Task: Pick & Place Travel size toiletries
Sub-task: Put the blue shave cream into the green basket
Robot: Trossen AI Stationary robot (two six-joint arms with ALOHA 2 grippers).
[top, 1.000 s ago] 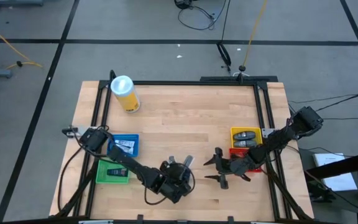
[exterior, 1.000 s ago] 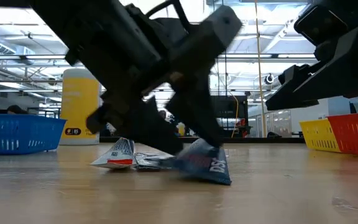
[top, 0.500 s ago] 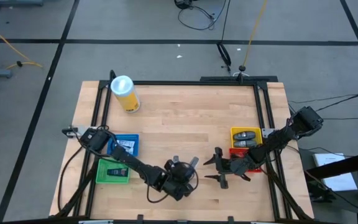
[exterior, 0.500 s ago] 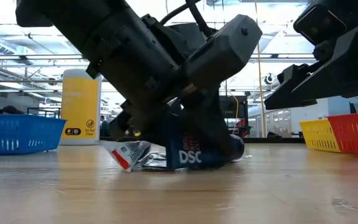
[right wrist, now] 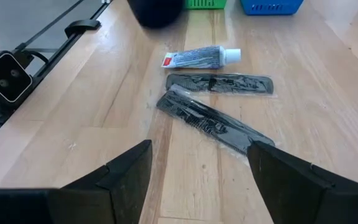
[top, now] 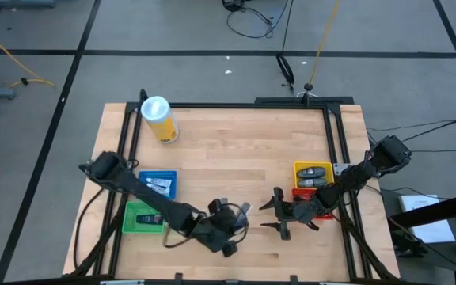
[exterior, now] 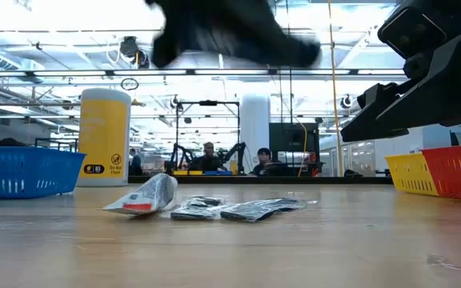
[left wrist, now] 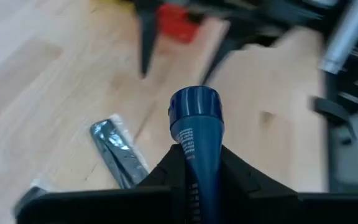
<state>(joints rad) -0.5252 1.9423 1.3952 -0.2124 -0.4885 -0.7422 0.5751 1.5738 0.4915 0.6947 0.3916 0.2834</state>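
I can see a matching tube in the green bin (top: 150, 219) and free room (top: 139, 228) beside it. My left gripper should go on taking the dark blue tube there before it lets go inside.
My left gripper (left wrist: 194, 163) is shut on a dark blue tube (left wrist: 192, 124) with a round cap and hangs over the table's near middle (top: 222, 229); in the low view it is a dark blur (exterior: 230, 32) up high. Below it on the wood lie a white tube with red print (right wrist: 201, 57) and two dark flat packets (right wrist: 219, 83) (right wrist: 213, 121), all flat on their sides. My right gripper (right wrist: 197, 180) stands open just to their right, low over the table (top: 279, 215), and touches nothing. My left gripper pinches the dark blue tube between its two fingers, on the tube's body (left wrist: 190, 152) behind the cap. The tube lies along the fingers, its cap end (left wrist: 193, 106) sticking out ahead of them. It is lifted clear of the table.
A blue bin (top: 158, 184) and a green bin (top: 142, 218) sit at the near left. A yellow bin (top: 313, 174) and a red bin (top: 303, 194) sit at the right, behind my right arm. A big yellow cylinder with a white lid (top: 159, 119) stands at the far left.
My left gripper has shut on the dark blue tube on the table and gone up with it, to the top of the low view. The tube is lifted clear. The white tube and dark packets stay on the wood, the white tube nudged a little.
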